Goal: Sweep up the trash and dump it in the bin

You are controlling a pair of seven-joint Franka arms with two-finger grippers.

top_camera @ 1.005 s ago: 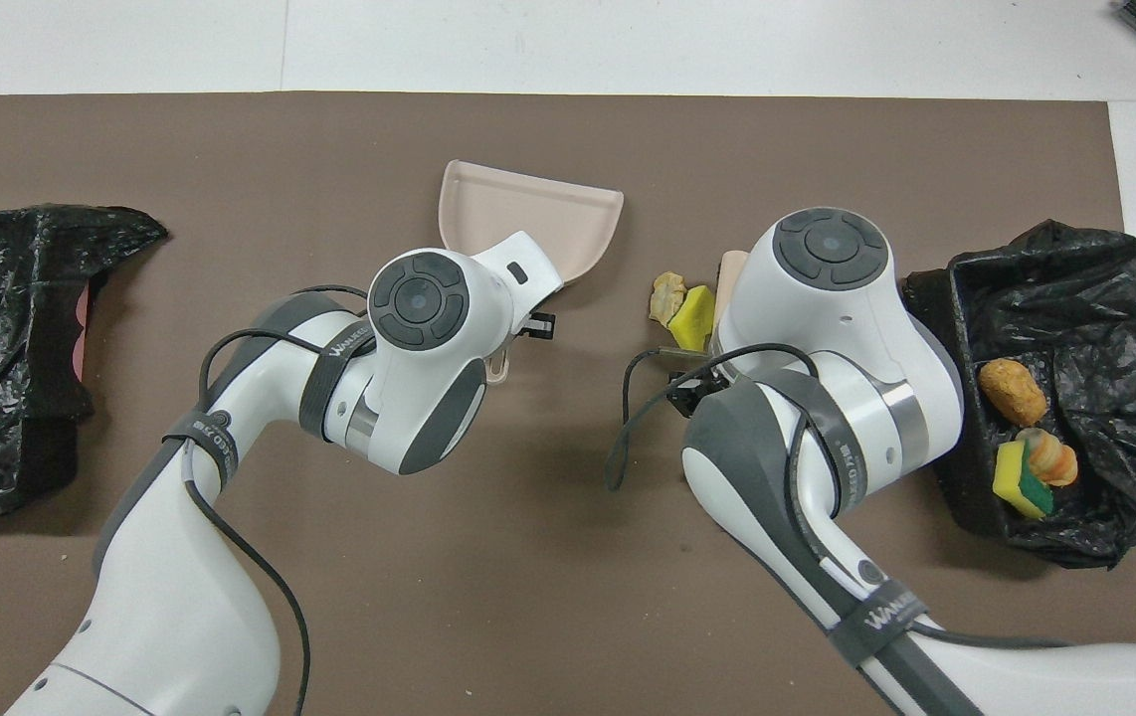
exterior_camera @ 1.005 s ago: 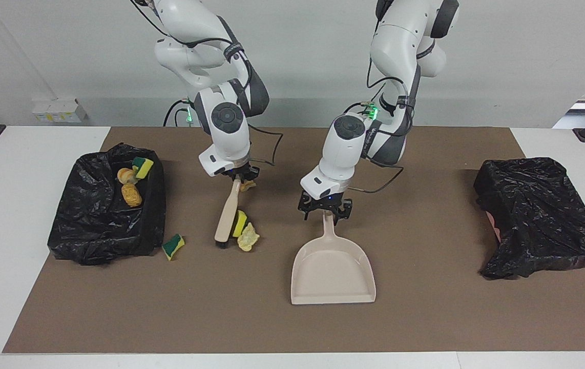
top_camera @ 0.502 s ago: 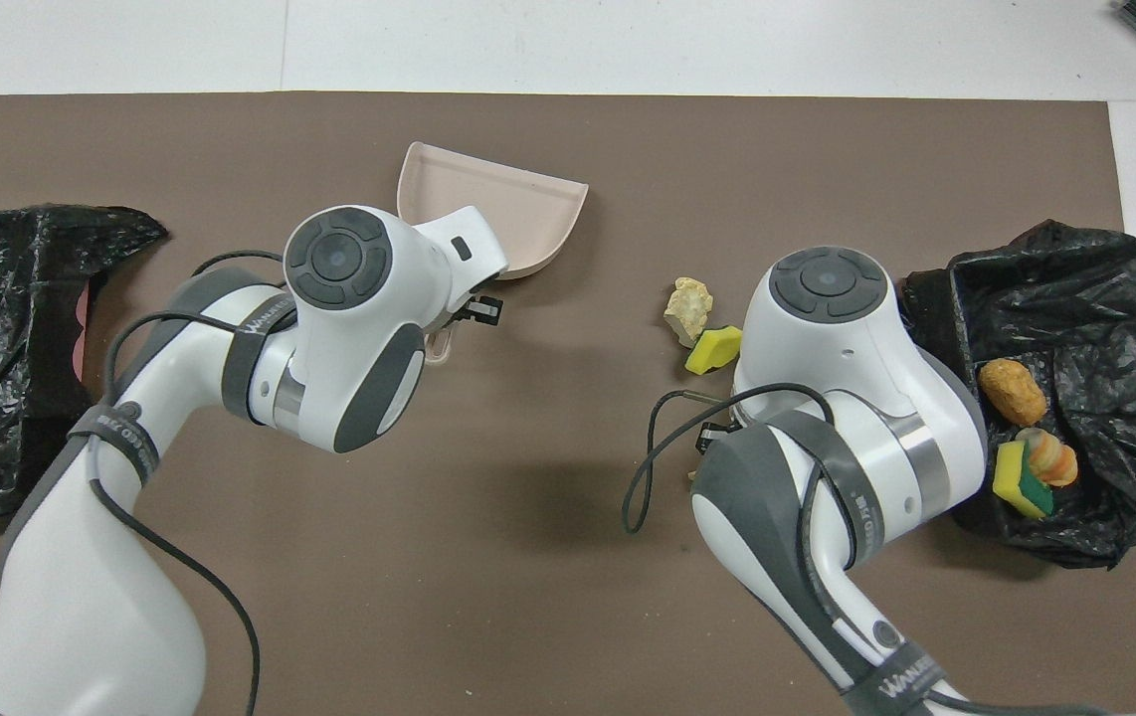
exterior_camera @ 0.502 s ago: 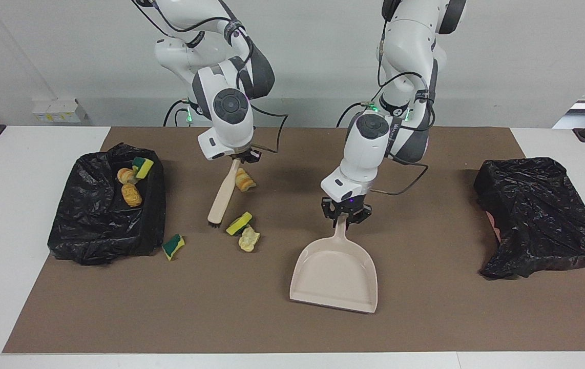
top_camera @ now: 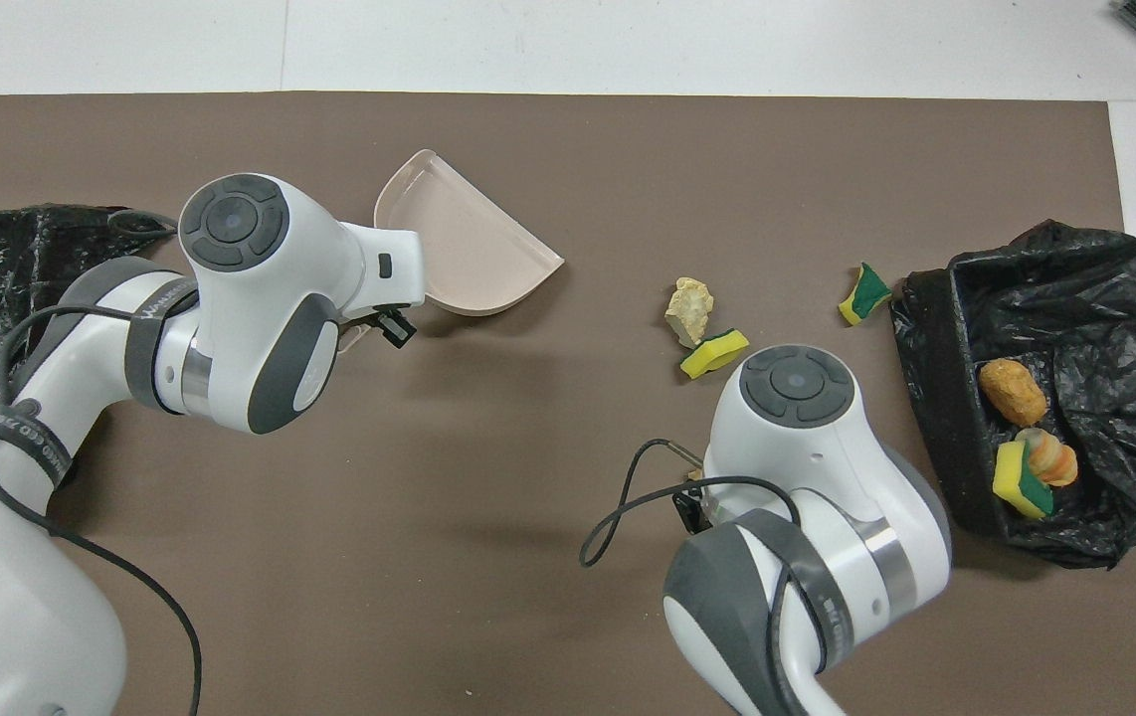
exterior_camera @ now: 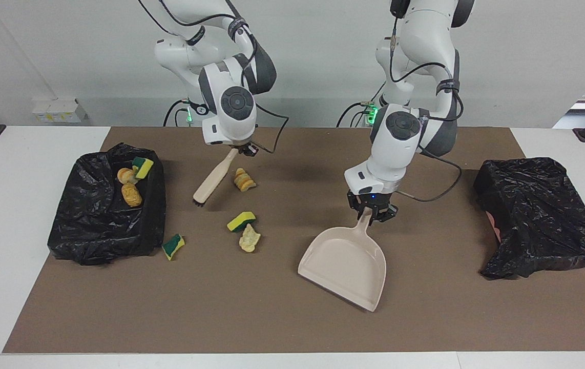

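Observation:
The dustpan's opening [top_camera: 493, 207] is angled away from the loose trash, so I should use my left gripper to turn the dustpan straight toward the yellow sponge and beige lump [top_camera: 702, 335] before sweeping.
My right gripper [exterior_camera: 241, 149] is shut on the handle of the brush [exterior_camera: 210, 179], which slants down toward the bin's end of the mat. My left gripper [exterior_camera: 373, 212] is shut on the beige dustpan's handle; the dustpan [exterior_camera: 346, 266] is tilted, with its mouth turned partly toward the trash. Loose trash lies on the mat: a bread lump [exterior_camera: 244, 179] beside the brush, a yellow sponge [exterior_camera: 241, 221], a beige lump [exterior_camera: 249, 238] and a green-backed sponge [exterior_camera: 173, 246] beside the bin. The black-lined bin [exterior_camera: 105, 225] holds a sponge [exterior_camera: 142, 166] and two lumps [exterior_camera: 131, 195].
A second box draped in black bag [exterior_camera: 538, 215] sits at the left arm's end of the brown mat [exterior_camera: 272, 323]. In the overhead view the dustpan [top_camera: 459, 259] and bin [top_camera: 1105, 288] show, while the arms partly hide both grippers.
The right arm has drawn the brush back toward the robots, away from the yellow sponge and beige lump. The left arm has swung the dustpan toward its own end and turned it.

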